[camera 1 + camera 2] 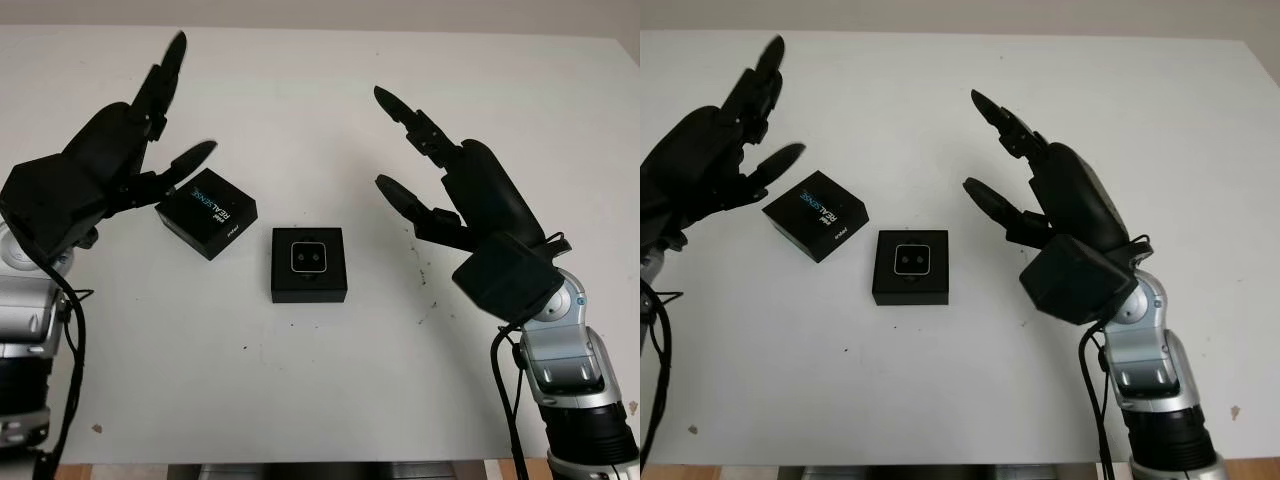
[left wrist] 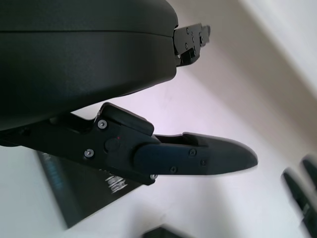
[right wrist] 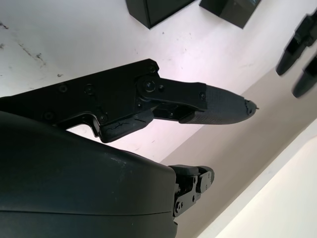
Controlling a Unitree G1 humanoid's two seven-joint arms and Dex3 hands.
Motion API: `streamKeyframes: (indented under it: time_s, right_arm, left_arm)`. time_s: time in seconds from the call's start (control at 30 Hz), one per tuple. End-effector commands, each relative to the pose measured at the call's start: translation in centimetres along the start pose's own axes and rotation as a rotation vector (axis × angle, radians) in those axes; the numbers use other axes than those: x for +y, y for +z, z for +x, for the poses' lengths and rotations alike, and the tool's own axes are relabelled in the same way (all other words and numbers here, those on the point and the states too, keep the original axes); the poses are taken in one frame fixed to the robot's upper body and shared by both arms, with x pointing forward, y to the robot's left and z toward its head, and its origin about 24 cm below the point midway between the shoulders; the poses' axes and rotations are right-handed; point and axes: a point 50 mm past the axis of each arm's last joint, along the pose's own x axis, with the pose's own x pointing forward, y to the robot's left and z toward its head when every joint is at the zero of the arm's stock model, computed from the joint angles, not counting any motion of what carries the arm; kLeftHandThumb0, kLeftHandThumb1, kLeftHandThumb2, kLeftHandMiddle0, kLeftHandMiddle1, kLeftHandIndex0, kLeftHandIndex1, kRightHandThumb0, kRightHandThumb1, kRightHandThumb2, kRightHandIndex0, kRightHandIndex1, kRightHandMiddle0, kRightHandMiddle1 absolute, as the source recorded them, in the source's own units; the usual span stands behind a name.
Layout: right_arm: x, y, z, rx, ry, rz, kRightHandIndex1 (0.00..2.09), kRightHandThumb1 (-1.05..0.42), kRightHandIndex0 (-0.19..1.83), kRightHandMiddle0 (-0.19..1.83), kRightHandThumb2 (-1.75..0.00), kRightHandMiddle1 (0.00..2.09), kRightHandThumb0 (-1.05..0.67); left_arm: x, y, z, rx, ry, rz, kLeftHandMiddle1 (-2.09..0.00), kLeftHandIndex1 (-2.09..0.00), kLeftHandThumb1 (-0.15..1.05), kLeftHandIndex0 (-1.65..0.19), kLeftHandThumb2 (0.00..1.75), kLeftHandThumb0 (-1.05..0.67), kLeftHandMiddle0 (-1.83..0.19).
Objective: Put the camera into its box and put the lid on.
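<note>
I see the lid (image 1: 207, 213) lying at an angle to the box (image 1: 309, 266), about as wide, so the lid should catch crooked on the box's rim when I lower it.
A black box (image 1: 309, 265) sits at the table's middle with the small square camera (image 1: 311, 257) lying in it, two lenses facing up. Its black lid (image 1: 207, 212), printed with blue and white lettering, lies flat on the table just left of the box, turned at an angle. My left hand (image 1: 150, 130) hovers open above and left of the lid, holding nothing. My right hand (image 1: 410, 155) is raised open to the right of the box, also holding nothing. The left wrist view catches the lid (image 2: 74, 193) beneath a finger.
The white table (image 1: 320, 400) carries a few small dark specks near the right hand and a brown crumb (image 1: 97, 428) at the front left. Its far edge runs along the top, its front edge along the bottom.
</note>
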Motion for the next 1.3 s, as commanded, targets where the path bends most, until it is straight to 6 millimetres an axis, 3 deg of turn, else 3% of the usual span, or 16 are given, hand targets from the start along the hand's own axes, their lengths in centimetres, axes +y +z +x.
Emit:
streamKeyframes:
  time_s: [0.0, 0.1, 0.27, 0.5, 0.53, 0.63, 0.7, 1.03, 1.27]
  right_arm:
    - [-0.7, -0.1, 0.4, 0.012, -0.027, 0.05, 0.11, -1.05, 0.18, 0.17, -0.59, 0.12, -0.74]
    - [-1.2, -0.4, 0.8, 0.031, -0.042, 0.109, 0.11, -1.05, 0.18, 0.16, -0.58, 0.13, -0.71]
    - [-1.7, -1.2, 1.0, 0.041, -0.048, 0.243, 0.08, -1.05, 0.13, 0.08, -0.6, 0.11, -0.67]
    - [-1.2, -1.7, 0.8, 0.062, -0.06, 0.222, 0.08, -1.05, 0.14, 0.07, -0.6, 0.17, -0.67]
    - [-1.1, -1.8, 0.8, 0.061, -0.059, 0.218, 0.08, -1.05, 0.13, 0.06, -0.61, 0.18, -0.67]
    - [-0.9, -1.9, 0.8, 0.071, -0.056, 0.205, 0.08, -1.05, 0.14, -0.15, -0.62, 0.58, -0.67]
    - [-0.7, -2.0, 0.7, 0.075, -0.057, 0.216, 0.08, -1.05, 0.15, -0.18, -0.63, 0.64, -0.68]
    - [-0.1, -2.2, -0.3, 0.113, -0.051, 0.216, 0.08, -1.05, 0.14, -0.18, -0.6, 0.63, -0.68]
    - [0.1, -2.1, -0.7, 0.129, -0.051, 0.2, 0.07, -1.05, 0.15, -0.01, -0.6, 0.37, -0.68]
  left_arm:
    - [1.2, 0.8, 0.2, 0.021, -0.082, 0.111, 0.0, 0.0, 0.98, 0.19, 0.1, -0.93, 0.19]
    - [1.7, 1.2, 0.6, 0.074, -0.216, 0.258, 0.0, 0.0, 0.89, 0.19, 0.04, -0.88, 0.19]
    - [1.5, 2.4, 1.1, 0.125, -0.396, 0.709, 0.0, 0.0, 0.84, 0.19, 0.04, -0.86, 0.19]
    - [0.8, 3.6, 1.7, 0.073, -0.529, 1.066, -0.02, -0.03, 0.77, 0.18, 0.04, -0.68, 0.19]
    - [0.8, 3.7, 1.9, 0.071, -0.536, 1.089, -0.02, -0.03, 0.76, 0.18, 0.04, -0.66, 0.19]
    - [0.9, 4.0, 2.4, 0.061, -0.54, 1.12, -0.04, -0.04, 0.76, 0.17, 0.04, -0.67, 0.17]
    - [1.0, 4.1, 2.6, 0.035, -0.522, 1.13, -0.04, -0.04, 0.75, 0.17, 0.04, -0.66, 0.17]
    - [1.2, 3.4, 4.6, -0.064, -0.417, 1.152, -0.06, -0.07, 0.78, 0.13, 0.06, -0.69, 0.14]
    - [0.6, 3.1, 5.2, -0.067, -0.448, 1.132, -0.08, -0.09, 0.81, 0.06, 0.06, -0.67, 0.04]
